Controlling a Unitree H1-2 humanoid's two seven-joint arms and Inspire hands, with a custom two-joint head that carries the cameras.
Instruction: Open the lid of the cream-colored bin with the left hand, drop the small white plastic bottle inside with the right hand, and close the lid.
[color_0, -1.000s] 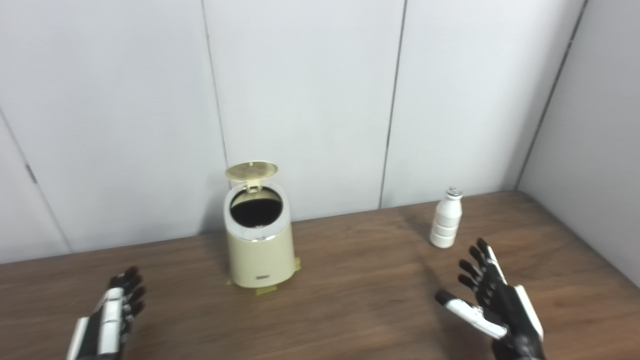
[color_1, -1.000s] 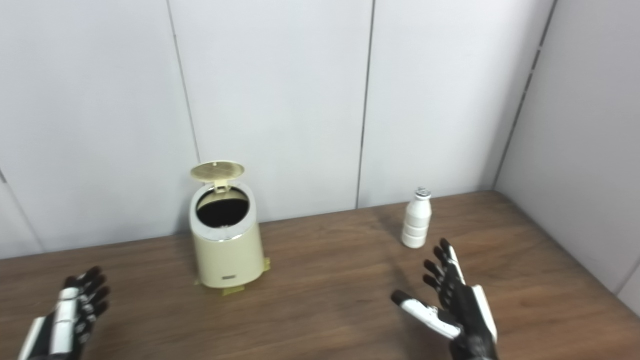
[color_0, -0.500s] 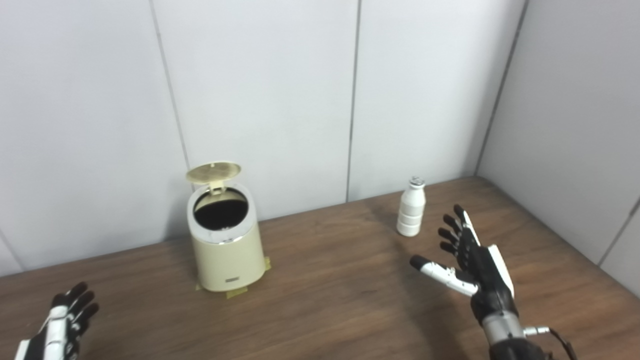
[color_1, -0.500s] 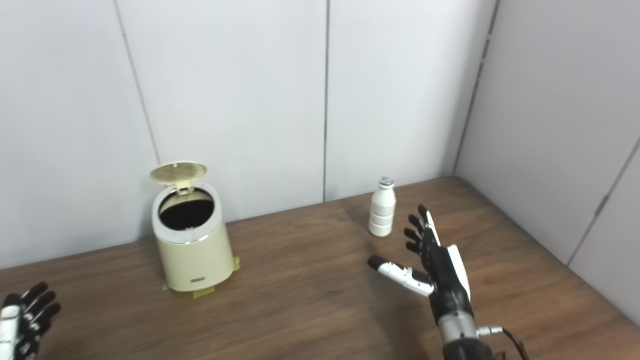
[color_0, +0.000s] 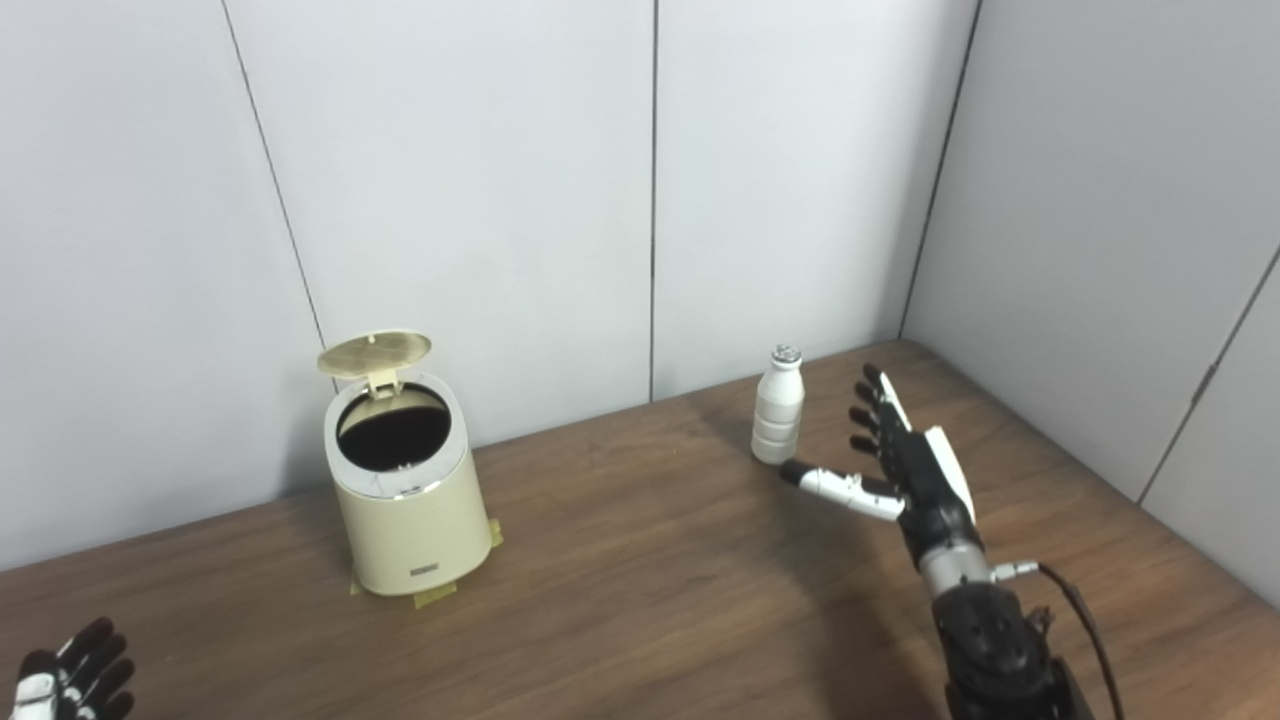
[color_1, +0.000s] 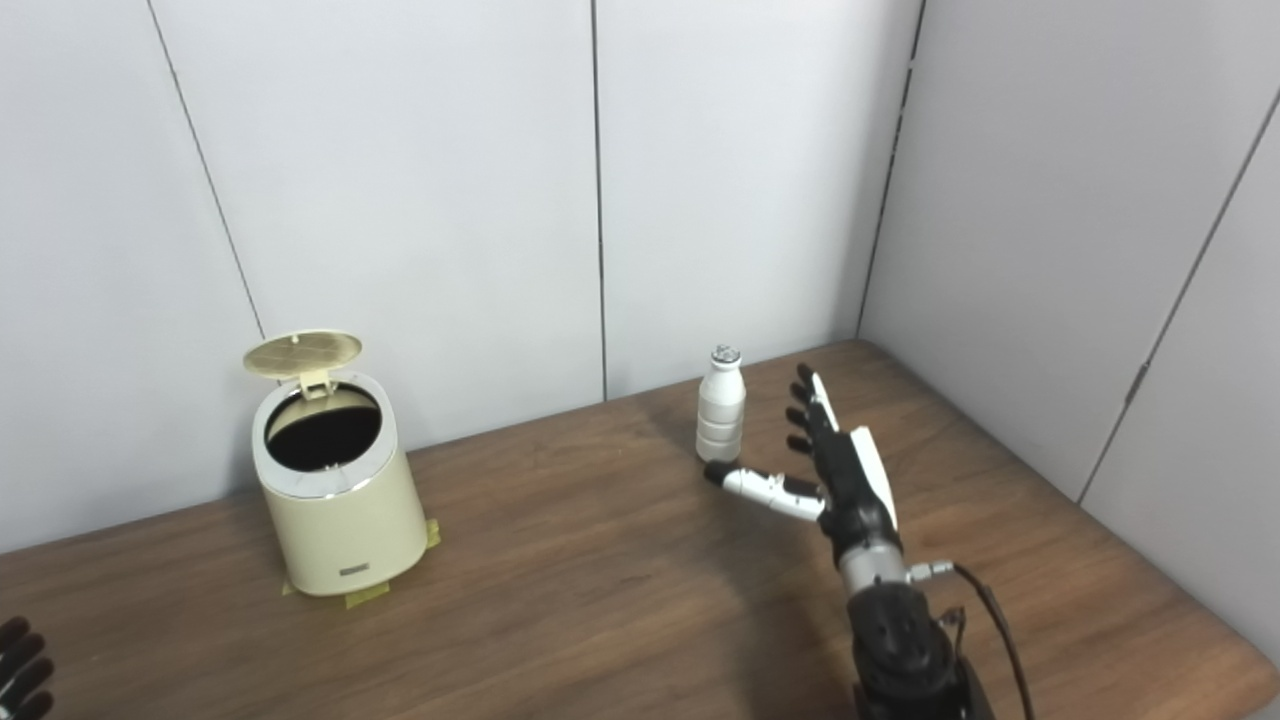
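Observation:
The small white plastic bottle (color_0: 779, 408) will tip and lean inside when the robot lets it drop, because the cream-colored bin's dark opening (color_0: 395, 436) is wider than the bottle.
The cream-colored bin (color_0: 405, 520) stands on the wooden table at the left, near the back wall. Its round lid (color_0: 374, 353) is tipped up and back, showing the dark inside. A small white plastic bottle (color_0: 778, 419) stands upright at the back right. My right hand (color_0: 900, 460) is open just right of the bottle, fingers spread, thumb reaching toward its base without touching it. Only the fingertips of my left hand (color_0: 70, 680) show at the bottom left corner, far from the bin; they look spread and hold nothing.
Grey wall panels close off the back and the right side of the table (color_0: 660, 600). Bits of yellow tape (color_0: 436, 597) stick out under the bin. A cable (color_0: 1080, 610) runs along my right forearm.
The camera has turned to the right, shifting the whole scene left. My right hand has moved forward to just beside the bottle. My left hand has dropped toward the bottom left corner.

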